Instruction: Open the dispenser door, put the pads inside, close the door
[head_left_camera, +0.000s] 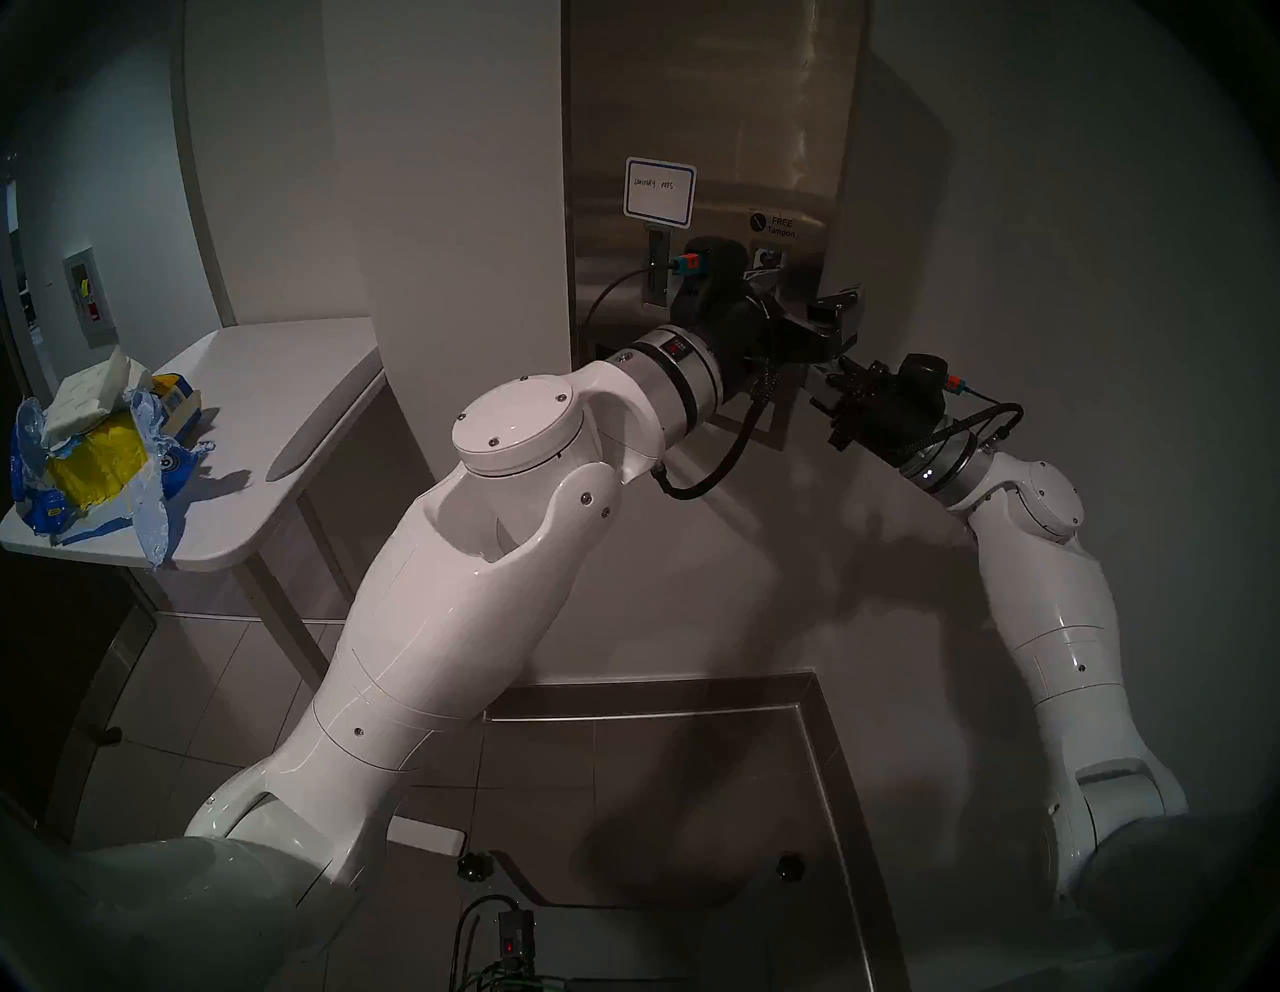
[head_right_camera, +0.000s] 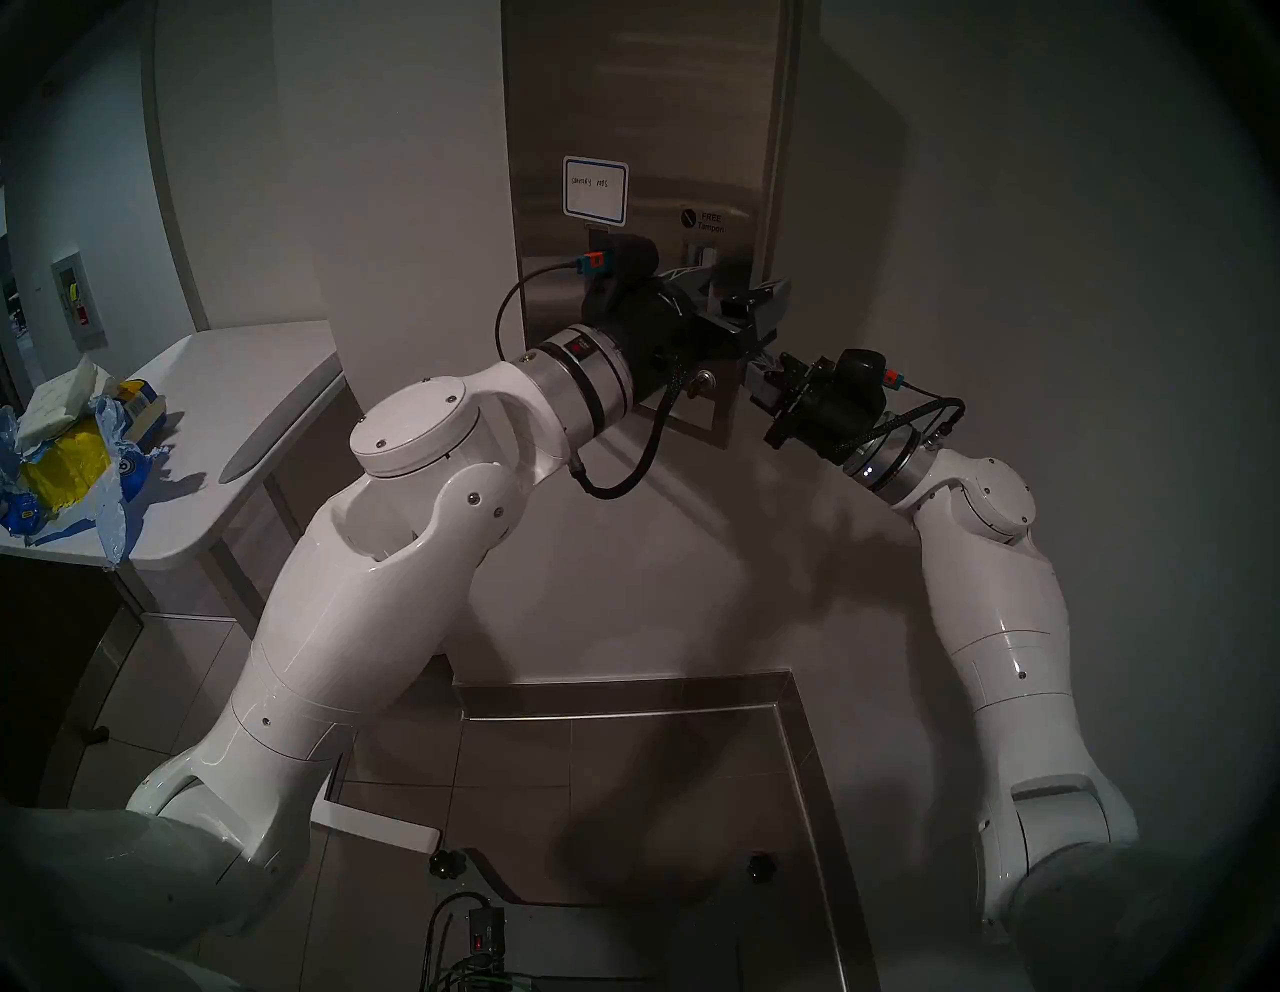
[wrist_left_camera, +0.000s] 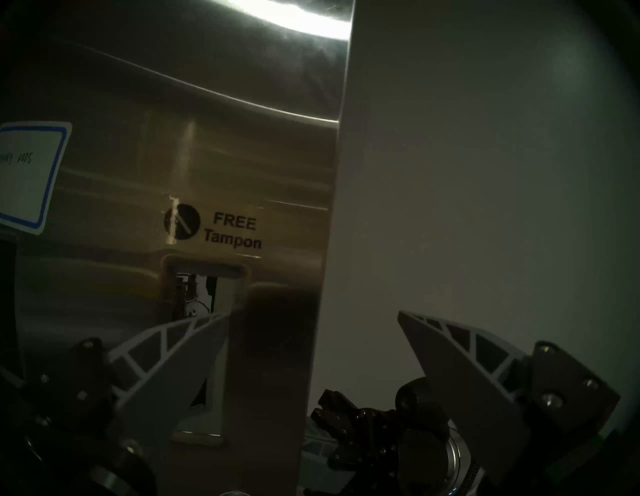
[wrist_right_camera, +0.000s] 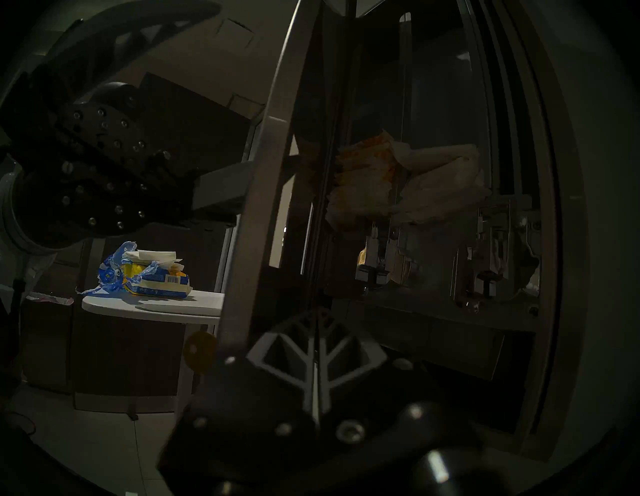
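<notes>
The dispenser door (head_left_camera: 711, 99) is ajar at the edge (head_left_camera: 848, 165) farthest from the table, so it will swing out toward the table when the robot pulls it.
The brushed-steel dispenser door (head_left_camera: 706, 138) with its blue-bordered label (head_left_camera: 658, 192) stands ajar. In the right wrist view its edge (wrist_right_camera: 263, 173) runs diagonally in front of the dispenser's open inside. My left gripper (head_left_camera: 810, 294) is open and straddles the door's right edge (wrist_left_camera: 325, 242), one finger in front of the tampon slot and one out past the edge. My right gripper (head_left_camera: 824, 388) is shut and empty, just below it by the door's lower right edge. White pads (wrist_right_camera: 440, 183) lie inside beside orange-printed ones (wrist_right_camera: 363, 173). More white pads (head_left_camera: 90, 395) lie on the package on the table.
A white table (head_left_camera: 277, 388) at the left holds a torn blue plastic package with yellow bundles (head_left_camera: 97, 471). A steel baseboard (head_left_camera: 692, 706) runs along the foot of the walls below the dispenser. The wall (head_left_camera: 1039, 208) is to the right of the door.
</notes>
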